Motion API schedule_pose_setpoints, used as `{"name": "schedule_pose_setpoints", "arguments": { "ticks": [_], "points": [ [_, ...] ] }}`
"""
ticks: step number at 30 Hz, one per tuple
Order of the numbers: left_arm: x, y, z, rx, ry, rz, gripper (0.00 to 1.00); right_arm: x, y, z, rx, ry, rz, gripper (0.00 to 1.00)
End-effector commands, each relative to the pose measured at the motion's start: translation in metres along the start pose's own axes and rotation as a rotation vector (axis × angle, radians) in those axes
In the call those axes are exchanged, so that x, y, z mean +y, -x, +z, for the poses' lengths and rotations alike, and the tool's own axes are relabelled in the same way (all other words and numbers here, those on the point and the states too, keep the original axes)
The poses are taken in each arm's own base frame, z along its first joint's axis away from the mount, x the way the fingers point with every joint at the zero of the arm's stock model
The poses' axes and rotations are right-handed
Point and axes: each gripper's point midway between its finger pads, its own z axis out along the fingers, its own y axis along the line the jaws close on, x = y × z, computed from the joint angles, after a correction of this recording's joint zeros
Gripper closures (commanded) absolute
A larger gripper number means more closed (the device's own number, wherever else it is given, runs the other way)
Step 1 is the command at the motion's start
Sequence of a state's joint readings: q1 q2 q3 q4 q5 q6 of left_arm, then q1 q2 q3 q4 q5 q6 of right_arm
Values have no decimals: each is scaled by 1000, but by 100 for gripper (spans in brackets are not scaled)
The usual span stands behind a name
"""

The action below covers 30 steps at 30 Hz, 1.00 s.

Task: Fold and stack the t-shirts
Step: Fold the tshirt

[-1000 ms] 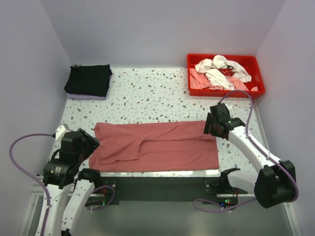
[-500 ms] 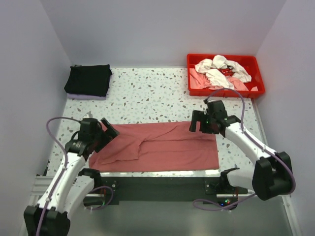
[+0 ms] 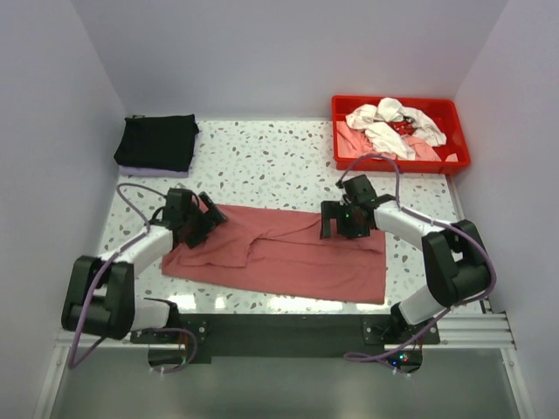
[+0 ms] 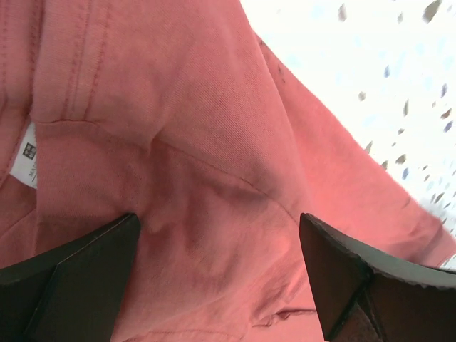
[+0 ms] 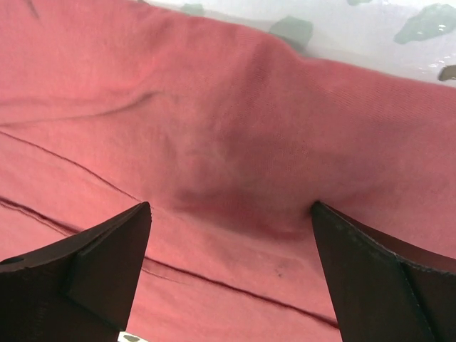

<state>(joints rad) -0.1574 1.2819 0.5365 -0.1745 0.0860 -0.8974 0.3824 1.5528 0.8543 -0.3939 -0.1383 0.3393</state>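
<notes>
I should swing the hem end (image 3: 374, 278) toward the rail with my right gripper before folding, because the brick-red t-shirt lies crosswise with its collar end (image 3: 179, 259) under my left gripper.
A dusty brick-red t-shirt (image 3: 288, 257) lies flat on the speckled table (image 3: 279, 166), folded into a long band. My left gripper (image 3: 208, 223) is open over its far left corner, jaws spread on the cloth (image 4: 214, 142), near a white label (image 4: 25, 155). My right gripper (image 3: 330, 223) is open at the far edge, right of the middle, jaws spread on the cloth (image 5: 235, 128). A folded black t-shirt (image 3: 157, 141) lies at the far left on a pale cloth. White (image 3: 393, 122) and pale pink (image 3: 354, 147) t-shirts lie crumpled in the tray.
The rigid red plastic tray (image 3: 393, 165) stands at the far right corner. Grey walls close in the table on three sides. A black rail with both arm bases runs along the near edge (image 3: 279, 336).
Both arms have swung inward onto the red shirt's far edge: the left from the near left corner, the right leftward from the shirt's right end. The shirt's near left part has shifted slightly.
</notes>
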Motion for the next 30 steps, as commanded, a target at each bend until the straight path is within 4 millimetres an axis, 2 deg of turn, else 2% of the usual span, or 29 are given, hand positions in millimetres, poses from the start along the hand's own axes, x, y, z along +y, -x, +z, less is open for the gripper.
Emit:
{"name": "schedule_pose_setpoints", "arguments": {
  "ticks": [1, 2, 3, 4, 5, 7, 8, 9, 10, 11, 12, 13, 14, 15, 16, 17, 20, 21, 23, 24, 26, 28, 30],
  "points": [
    [-7, 15, 32, -25, 16, 40, 0, -12, -15, -1, 39, -55, -14, 1],
    [0, 11, 48, 5, 56, 46, 0, -10, -21, -2, 51, -40, -5, 1],
    [-20, 26, 55, -11, 37, 58, 0, -6, -28, -3, 65, -29, -15, 1],
    [-28, 28, 63, 6, 36, 65, 0, -5, -40, -4, 88, -27, -20, 1],
    [-45, 39, 83, 17, 30, 89, 0, -3, -48, -8, 101, -28, -28, 1],
    [-62, 39, 102, 22, 56, 146, 0, 9, -72, -11, 152, -17, -79, 1],
    [-60, 29, 123, 62, 97, 167, 0, 15, -82, -16, 171, -2, -87, 1],
    [-93, 40, 130, 44, 89, 201, 0, 29, -98, -18, 206, 34, -128, 1],
    [-105, 38, 139, 65, 79, 225, 0, 35, -111, -20, 237, 53, -142, 1],
    [-127, 44, 159, 65, 63, 238, 0, 43, -120, -24, 249, 79, -140, 1],
    [-136, 34, 167, 89, 69, 261, 0, 56, -133, -27, 270, 111, -177, 1],
    [-145, 32, 176, 101, 68, 272, 0, 65, -146, -31, 303, 158, -183, 1],
    [-165, 32, 194, 118, 42, 273, 0, 80, -156, -35, 312, 200, -205, 1],
    [-172, 23, 199, 145, 44, 291, 0, 92, -160, -40, 314, 248, -222, 1],
    [-166, 13, 216, 167, 69, 295, 0, 107, -167, -46, 331, 311, -245, 1],
    [-193, 19, 217, 144, 27, 306, 0, 124, -175, -52, 339, 371, -296, 1],
    [-214, 18, 234, 148, -16, 299, 0, 164, -183, -69, 351, 536, -396, 1],
    [-217, 18, 238, 149, -29, 294, 0, 173, -180, -73, 337, 560, -413, 1],
    [-225, 17, 244, 140, -73, 283, 0, 170, -172, -72, 300, 511, -445, 1],
    [-227, 16, 245, 146, -87, 278, 0, 173, -161, -75, 262, 491, -459, 1],
    [-234, 19, 245, 126, -116, 275, 0, 165, -151, -78, 221, 430, -478, 1],
    [-241, 23, 245, 109, -143, 279, 0, 170, -142, -87, 185, 437, -475, 1],
    [-262, 27, 243, 83, -242, 307, 0, 171, -130, -89, 137, 407, -450, 1]
  ]
}}
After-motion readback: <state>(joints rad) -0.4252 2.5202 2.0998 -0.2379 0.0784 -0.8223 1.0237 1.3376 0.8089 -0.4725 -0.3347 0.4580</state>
